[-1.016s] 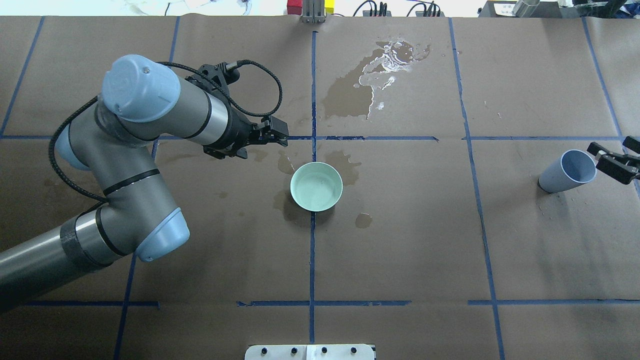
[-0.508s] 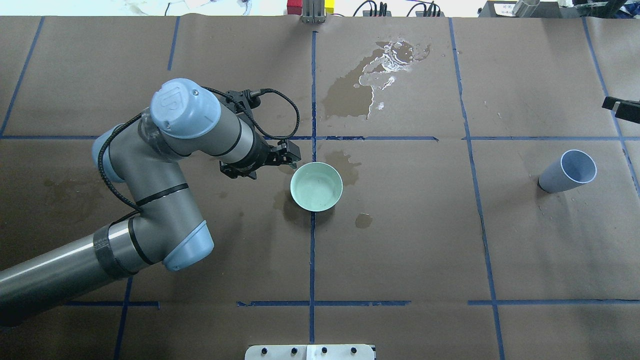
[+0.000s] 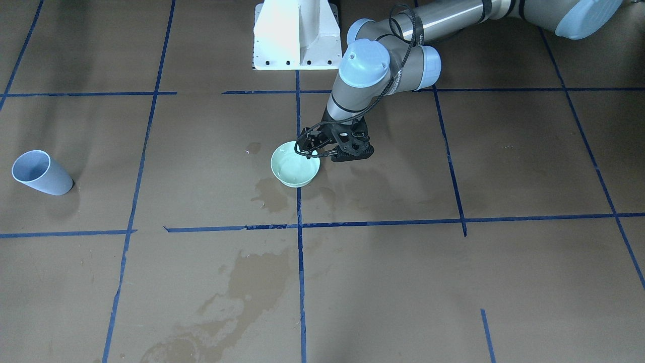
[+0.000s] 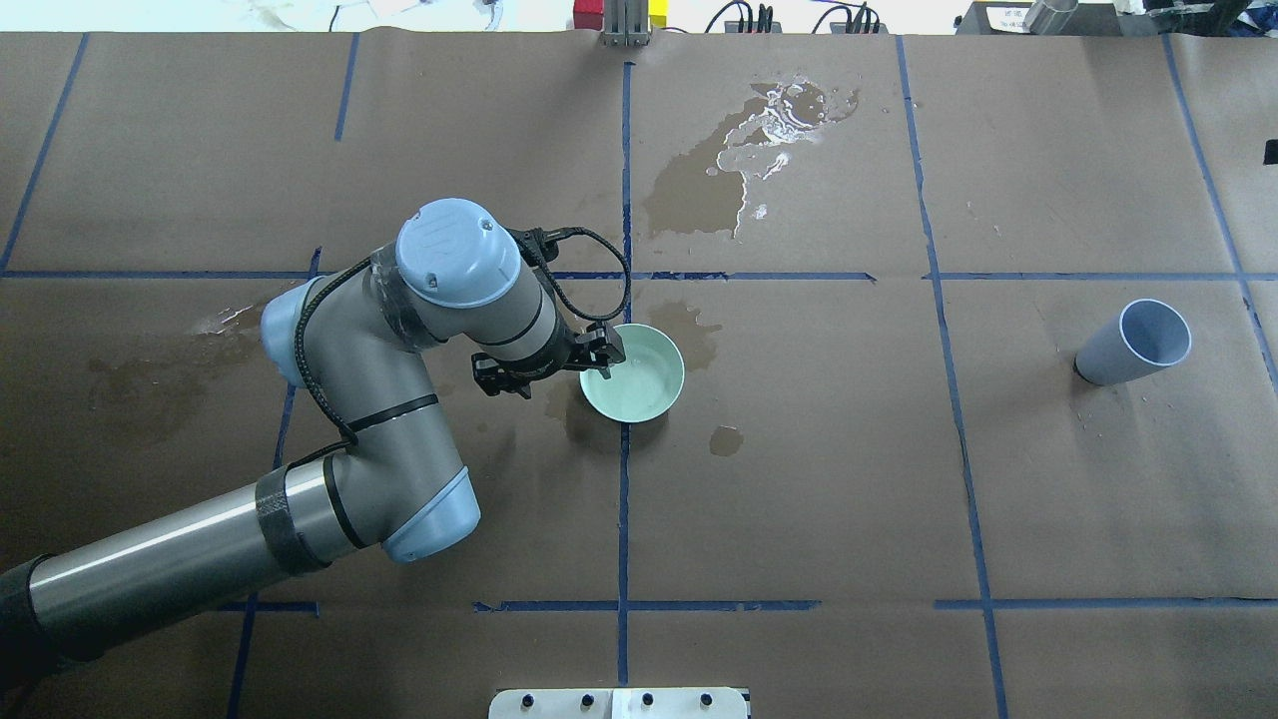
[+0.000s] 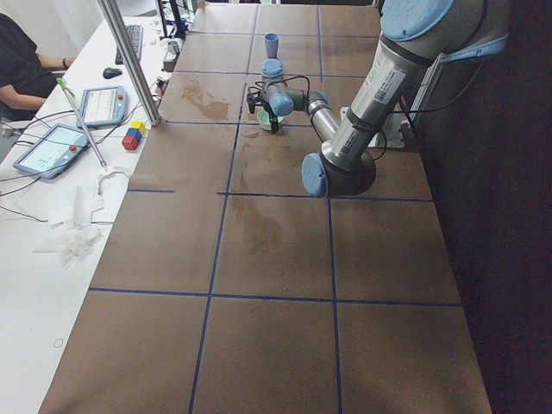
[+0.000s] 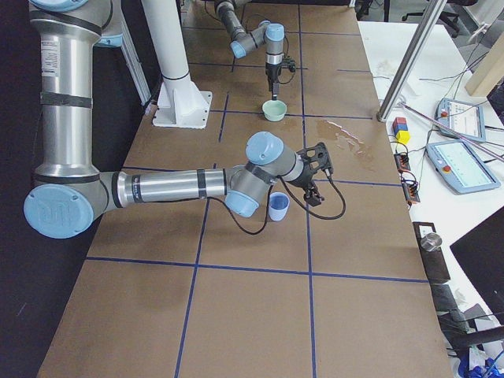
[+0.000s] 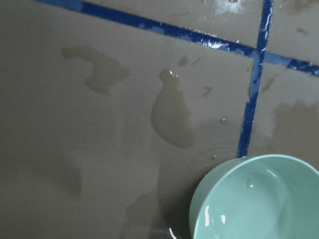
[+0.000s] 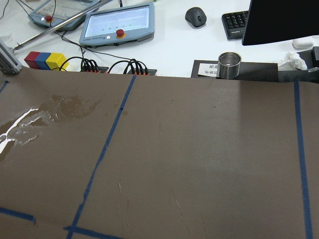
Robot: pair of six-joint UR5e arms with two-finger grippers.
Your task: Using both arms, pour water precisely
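Observation:
Bright glints [image 7: 207,216] can be seen on the sheen inside the mint-green bowl [image 3: 294,166], so I expect the bowl's water to ripple when the robot carries the bowl by its rim.
A mint-green bowl [image 4: 639,377] [image 3: 294,171] stands at the table's middle, and a faint sheen of water [image 7: 251,196] shows inside it. My left gripper [image 4: 602,355] [image 3: 308,150] hangs at the bowl's rim on the robot's left side, open, with its fingers either side of the rim. A pale blue cup [image 4: 1133,343] [image 3: 36,173] [image 6: 279,206] stands alone at the robot's far right. My right gripper [image 6: 316,175] is raised away from that cup, open.
Dark wet stains and a shiny puddle [image 4: 744,160] mark the brown paper beyond the bowl. The white pedestal [image 3: 296,35] stands at the robot's side. Tablets, coloured blocks [image 8: 45,60] and a metal cup [image 8: 230,64] sit past the far edge. A person [image 5: 19,65] sits there.
My left arm swung in and down, bringing its gripper from beside the bowl to the bowl's rim. The right gripper drew away from the blue cup and left the overhead view.

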